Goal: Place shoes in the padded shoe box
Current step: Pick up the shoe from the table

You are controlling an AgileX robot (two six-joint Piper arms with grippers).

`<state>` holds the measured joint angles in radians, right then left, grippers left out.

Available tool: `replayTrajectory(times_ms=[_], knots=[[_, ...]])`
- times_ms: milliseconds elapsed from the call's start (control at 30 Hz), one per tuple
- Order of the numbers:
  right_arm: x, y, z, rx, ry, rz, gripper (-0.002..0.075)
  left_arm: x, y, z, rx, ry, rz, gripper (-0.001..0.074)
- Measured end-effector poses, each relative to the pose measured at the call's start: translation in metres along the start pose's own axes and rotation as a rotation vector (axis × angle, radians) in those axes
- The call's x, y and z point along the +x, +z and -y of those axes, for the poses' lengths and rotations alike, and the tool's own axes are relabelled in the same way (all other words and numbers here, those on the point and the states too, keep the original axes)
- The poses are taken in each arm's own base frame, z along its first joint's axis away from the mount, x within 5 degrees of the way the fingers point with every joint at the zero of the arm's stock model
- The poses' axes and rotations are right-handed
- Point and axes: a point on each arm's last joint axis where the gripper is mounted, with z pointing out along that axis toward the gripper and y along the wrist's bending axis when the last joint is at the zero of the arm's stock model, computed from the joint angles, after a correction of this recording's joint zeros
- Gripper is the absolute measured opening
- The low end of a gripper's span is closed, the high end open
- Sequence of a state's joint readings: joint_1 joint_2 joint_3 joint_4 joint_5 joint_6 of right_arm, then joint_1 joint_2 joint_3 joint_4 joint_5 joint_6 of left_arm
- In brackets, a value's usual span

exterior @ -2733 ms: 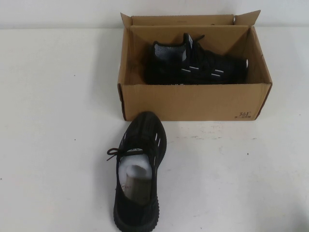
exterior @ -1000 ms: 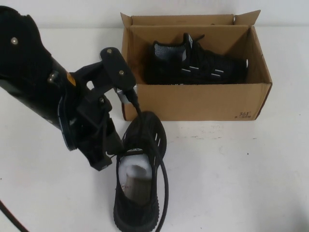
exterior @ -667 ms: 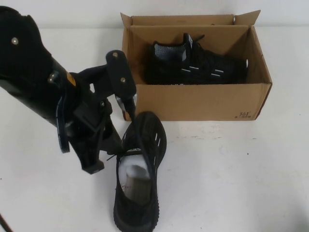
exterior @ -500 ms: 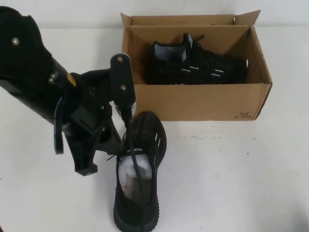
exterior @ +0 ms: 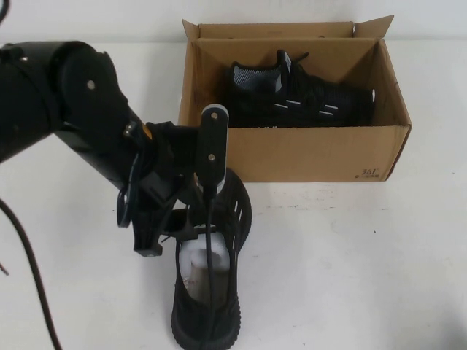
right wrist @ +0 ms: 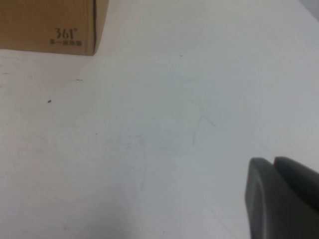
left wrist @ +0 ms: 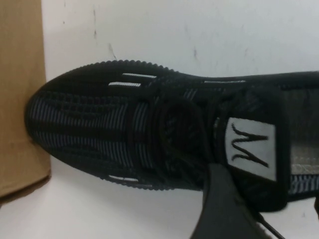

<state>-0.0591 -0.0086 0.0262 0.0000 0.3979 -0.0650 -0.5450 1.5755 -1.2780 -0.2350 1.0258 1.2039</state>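
The left gripper's open fingers are in line with the shoe's tongue (left wrist: 254,149), one of them on its laced side (left wrist: 187,124), so the robot should keep lowering them until they close around the shoe's tongue.
One black knit shoe (exterior: 299,98) lies on its side inside the brown cardboard shoe box (exterior: 292,153). The other shoe (exterior: 211,270) stands on the table in front of the box, toe against the box's left front corner. My left gripper (exterior: 169,235) hangs over this shoe's laced middle, open. In the left wrist view one finger (left wrist: 219,209) shows beside the shoe (left wrist: 149,124) near its tongue label, and the other finger is out of frame. My right gripper (right wrist: 276,167) is shut and empty above bare table; it is out of the high view.
The box's flaps stand open at the back. Its printed front corner (right wrist: 65,35) shows in the right wrist view, and a box wall (left wrist: 20,99) in the left wrist view. A black cable (exterior: 29,270) trails over the table at the left. White table lies right of the shoe.
My left arm came in from the left and swung right, bringing its gripper from beside the table shoe to over its laces. Neither shoe has moved.
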Motion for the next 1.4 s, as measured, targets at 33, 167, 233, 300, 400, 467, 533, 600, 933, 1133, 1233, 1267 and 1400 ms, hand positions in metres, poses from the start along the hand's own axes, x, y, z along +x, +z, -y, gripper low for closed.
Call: replayTrajectory(times_ms=[33, 167, 233, 300, 400, 467, 533, 600, 933, 1133, 1233, 1267, 1400], knots=[[0.0, 0.0, 0.0, 0.0, 0.0, 0.0, -0.0008, 0.0, 0.002, -0.001, 0.003, 0.001, -0.002, 0.0347], [0.0, 0.0, 0.0, 0.0, 0.0, 0.0, -0.0008, 0.001, 0.01, -0.003, 0.011, -0.002, -0.008, 0.0348], [0.0, 0.0, 0.0, 0.0, 0.0, 0.0, -0.0008, 0.001, 0.015, -0.005, 0.019, -0.003, -0.013, 0.0349], [0.0, 0.0, 0.0, 0.0, 0.0, 0.0, -0.0008, 0.001, 0.019, -0.007, 0.016, -0.006, -0.013, 0.0349], [0.0, 0.0, 0.0, 0.0, 0.0, 0.0, -0.0008, 0.001, 0.025, -0.01, 0.004, -0.009, -0.011, 0.0349], [0.0, 0.0, 0.0, 0.0, 0.0, 0.0, -0.0008, 0.001, 0.028, -0.012, -0.003, -0.011, -0.01, 0.0349], [0.0, 0.0, 0.0, 0.0, 0.0, 0.0, -0.0008, 0.002, 0.033, -0.013, -0.002, -0.013, -0.012, 0.0349], [0.0, 0.0, 0.0, 0.0, 0.0, 0.0, -0.0008, 0.002, 0.037, -0.014, -0.001, -0.014, -0.016, 0.0349], [0.0, 0.0, 0.0, 0.0, 0.0, 0.0, -0.0008, 0.003, 0.046, -0.018, -0.003, -0.033, -0.023, 0.0315], [0.0, 0.0, 0.0, 0.0, 0.0, 0.0, -0.0008, 0.003, 0.046, -0.014, 0.033, -0.05, -0.018, 0.0208], [0.0, 0.0, 0.0, 0.0, 0.0, 0.0, -0.0008, 0.003, 0.046, -0.013, 0.044, -0.054, -0.016, 0.0119], [0.0, 0.0, 0.0, 0.0, 0.0, 0.0, -0.0008, 0.003, 0.046, -0.013, 0.046, -0.055, -0.015, 0.008], [0.0, 0.0, 0.0, 0.0, 0.0, 0.002, -0.0008, 0.002, 0.046, -0.013, 0.047, -0.062, -0.014, 0.0018]])
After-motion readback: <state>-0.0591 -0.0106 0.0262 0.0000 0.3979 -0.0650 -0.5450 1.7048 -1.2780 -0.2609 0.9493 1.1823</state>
